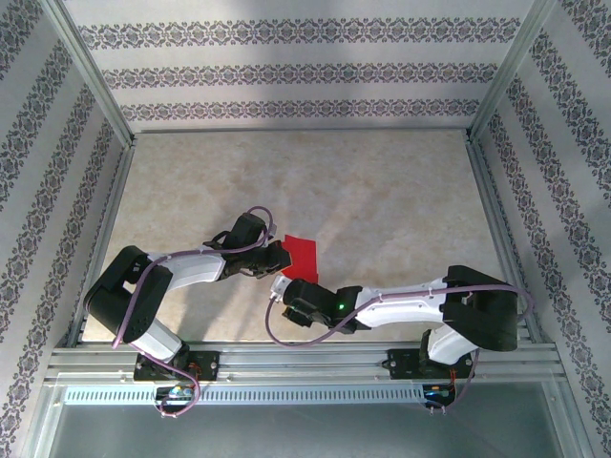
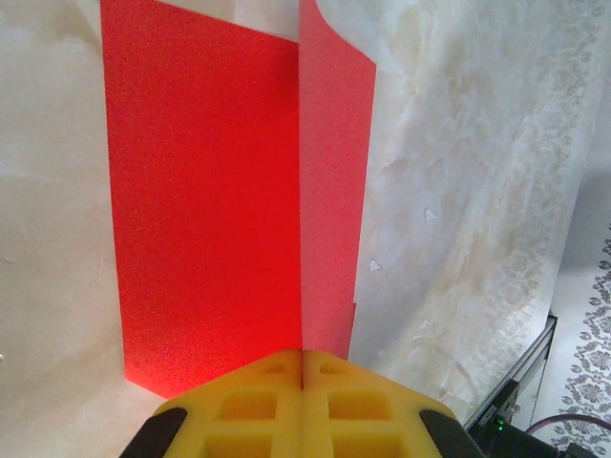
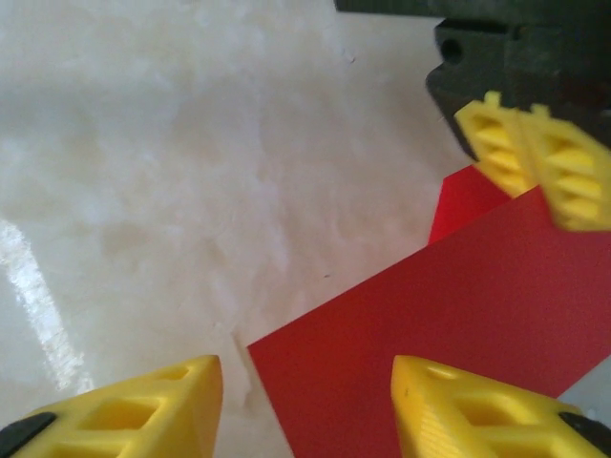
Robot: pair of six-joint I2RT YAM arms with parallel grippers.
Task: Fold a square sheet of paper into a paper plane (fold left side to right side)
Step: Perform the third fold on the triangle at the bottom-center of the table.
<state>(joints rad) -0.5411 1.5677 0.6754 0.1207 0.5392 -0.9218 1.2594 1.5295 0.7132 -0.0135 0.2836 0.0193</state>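
Note:
The robot's left gripper is holding the narrower flap (image 2: 334, 191) raised in a pinch, so it should let the flap go, then press its closed fingers onto the middle of the folded sheet (image 1: 301, 257).
The square sheet of paper (image 1: 304, 255) is bright red and sits mid-table, part of it raised. My left gripper (image 1: 280, 254) is shut on the sheet's left edge. In the left wrist view the yellow fingertips (image 2: 304, 355) meet on the paper (image 2: 210, 200), which splits into a broad left panel and a narrower right flap along a straight line. My right gripper (image 1: 286, 286) stands open just in front of the sheet. In the right wrist view (image 3: 305, 382) a corner of the red paper (image 3: 430, 324) lies between and beyond its fingers, untouched. In that view the left gripper's fingers (image 3: 535, 153) pinch the paper at upper right.
The table (image 1: 382, 191) is a pale marbled surface inside patterned walls (image 1: 286, 76) with metal rails (image 1: 296, 363) along the near edge. Open tabletop lies behind and to the right of the paper.

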